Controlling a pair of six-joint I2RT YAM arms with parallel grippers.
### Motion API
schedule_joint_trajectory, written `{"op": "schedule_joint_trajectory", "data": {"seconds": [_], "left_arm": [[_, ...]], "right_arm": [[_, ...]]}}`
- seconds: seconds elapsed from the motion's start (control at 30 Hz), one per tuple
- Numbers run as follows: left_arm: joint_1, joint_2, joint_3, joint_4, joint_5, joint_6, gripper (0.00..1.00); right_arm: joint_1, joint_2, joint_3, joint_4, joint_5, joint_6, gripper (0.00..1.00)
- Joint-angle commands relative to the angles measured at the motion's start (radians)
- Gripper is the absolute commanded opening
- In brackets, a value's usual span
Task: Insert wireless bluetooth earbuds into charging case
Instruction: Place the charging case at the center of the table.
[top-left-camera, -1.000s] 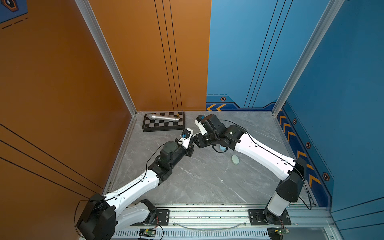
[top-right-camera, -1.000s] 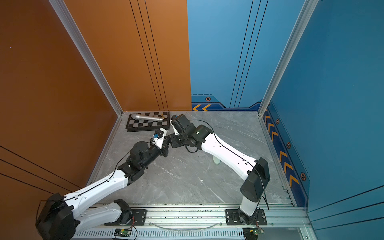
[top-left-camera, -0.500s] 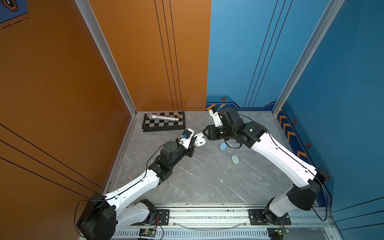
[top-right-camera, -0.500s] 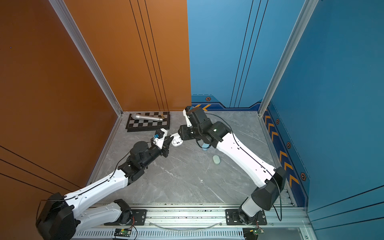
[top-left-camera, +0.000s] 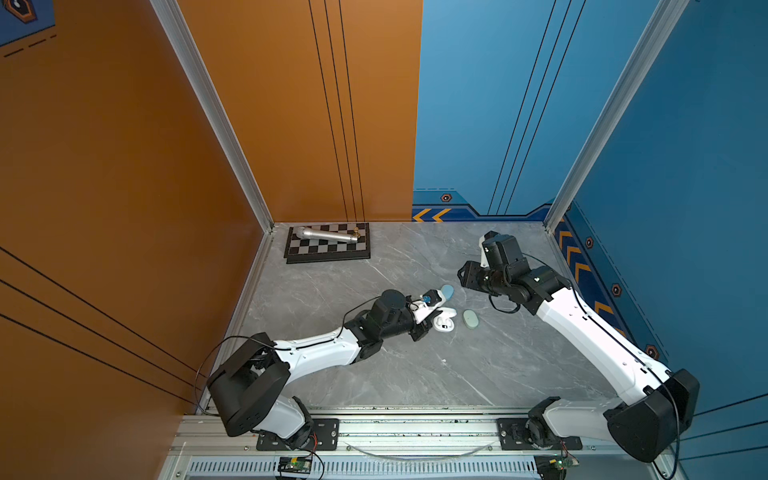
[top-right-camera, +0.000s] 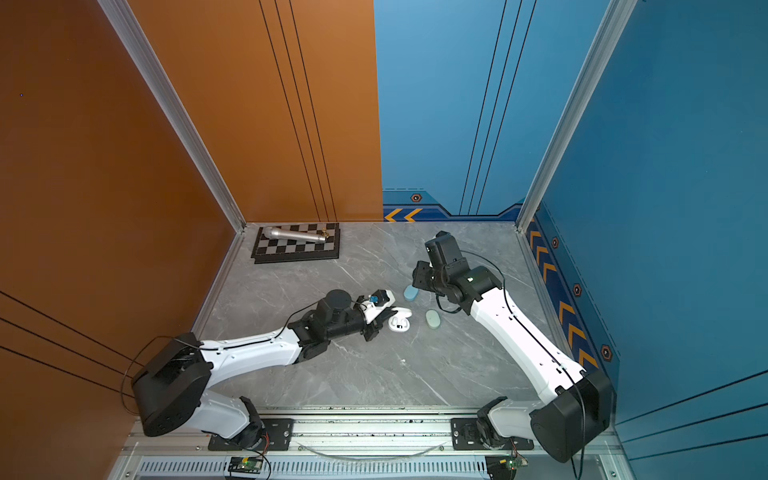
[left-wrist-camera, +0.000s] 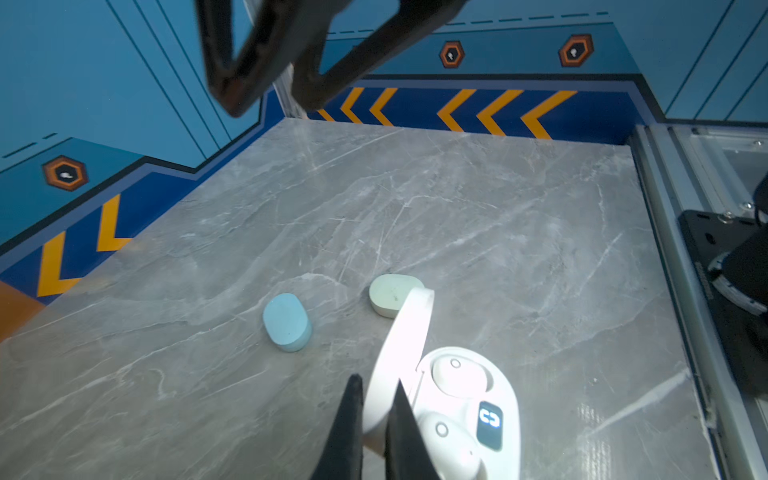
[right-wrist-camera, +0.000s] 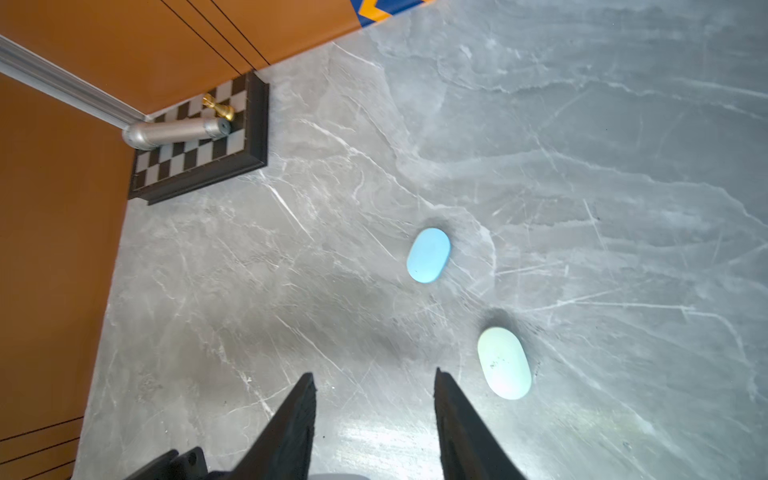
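Note:
Both earbuds are seated in the white case's wells, so my left gripper should keep lowering the case until it rests on the clear grey surface, then let it go.
A white charging case hangs open above the grey floor, its small display lit. Two white earbuds sit in its wells. My left gripper is shut on the raised lid of this case; in both top views it is at the case. A closed pale blue case and a closed mint green case lie just beyond. My right gripper hangs open above the floor near the blue case, with nothing between its fingers.
A chessboard lies in the far left corner with a silver microphone and a gold chess piece on it. Orange and blue walls close in three sides. A rail runs along the front edge.
My right gripper has opened and drawn back to the right, away from the white case. The left gripper has kept its hold on the lid.

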Motion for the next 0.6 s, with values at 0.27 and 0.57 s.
{"op": "schedule_joint_trajectory", "data": {"seconds": [0.27, 0.57], "left_arm": [[-0.114, 0.235, 0.056, 0.086, -0.087, 0.145, 0.0], [-0.128, 0.335, 0.093, 0.13, -0.184, 0.08, 0.0]], "right_arm": [[-0.053, -0.013, -0.087, 0.071, -0.002, 0.031, 0.49], [-0.088, -0.022, -0.131, 0.097, -0.058, 0.061, 0.5]]}}
